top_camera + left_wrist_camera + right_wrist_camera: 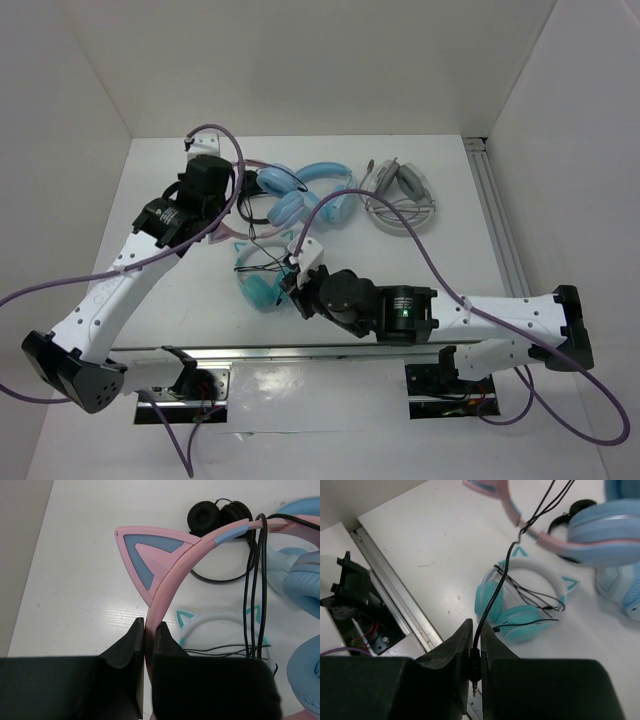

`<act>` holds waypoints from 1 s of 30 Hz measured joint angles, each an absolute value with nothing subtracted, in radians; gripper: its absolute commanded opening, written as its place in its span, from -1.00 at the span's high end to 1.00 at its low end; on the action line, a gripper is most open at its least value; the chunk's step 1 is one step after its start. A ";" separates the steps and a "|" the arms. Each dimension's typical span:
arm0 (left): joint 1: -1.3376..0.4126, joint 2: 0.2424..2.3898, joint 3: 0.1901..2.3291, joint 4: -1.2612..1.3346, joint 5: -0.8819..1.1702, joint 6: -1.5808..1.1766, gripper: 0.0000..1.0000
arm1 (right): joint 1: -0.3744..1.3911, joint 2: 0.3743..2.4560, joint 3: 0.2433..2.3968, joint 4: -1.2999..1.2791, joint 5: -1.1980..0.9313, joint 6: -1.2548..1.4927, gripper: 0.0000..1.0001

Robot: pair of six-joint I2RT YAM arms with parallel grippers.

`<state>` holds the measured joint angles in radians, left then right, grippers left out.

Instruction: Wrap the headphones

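Observation:
Parts of the cable are wound over the pink headband point(259, 523) and the cable's end is tight, so my right gripper should keep holding the plug point(475, 687) until that end crosses the headband, and then let go.
The headphones point(170, 575) have a pink cat-ear headband and light blue ear cups point(605, 535). My left gripper point(149, 630) is shut on the pink headband just below a cat ear and holds it off the table. The thin black cable point(255, 580) crosses over the headband in several strands. My right gripper point(476, 650) is shut on the cable's plug point(476, 666), and the cable point(495, 590) runs taut from it up to the headband. From above, the left gripper point(225, 210) is at the headphones point(285, 205) and the right gripper point(296, 272) is nearer the front.
A teal cat-ear pair point(262, 280) with a pale headband lies under the taut cable. An all-light-blue pair point(330, 190) and a grey-white pair point(400, 195) lie further back right. A small black pair point(215, 515) sits beside the pink headband. A metal rail point(495, 220) runs along the right.

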<state>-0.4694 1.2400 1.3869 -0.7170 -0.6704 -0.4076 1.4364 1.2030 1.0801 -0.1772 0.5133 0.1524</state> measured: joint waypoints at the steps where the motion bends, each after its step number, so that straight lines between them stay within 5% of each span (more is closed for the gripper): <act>1: -0.476 1.232 1.377 -0.715 -0.667 -0.393 1.00 | 1.436 1.203 1.100 -0.199 0.532 0.136 1.00; 14: -0.738 1.154 1.304 -0.676 -0.519 -0.167 1.00 | 1.437 1.201 1.228 -0.375 0.660 -0.033 1.00; 30: -1.070 1.161 1.280 -0.835 -0.680 -0.094 1.00 | 1.468 1.202 1.267 -0.515 0.908 -0.199 1.00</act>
<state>-1.0702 1.1610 1.2800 -0.8352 -0.6800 -0.0937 1.4681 1.2018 1.2667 -0.5148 0.9081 -0.1986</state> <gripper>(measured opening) 0.138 0.151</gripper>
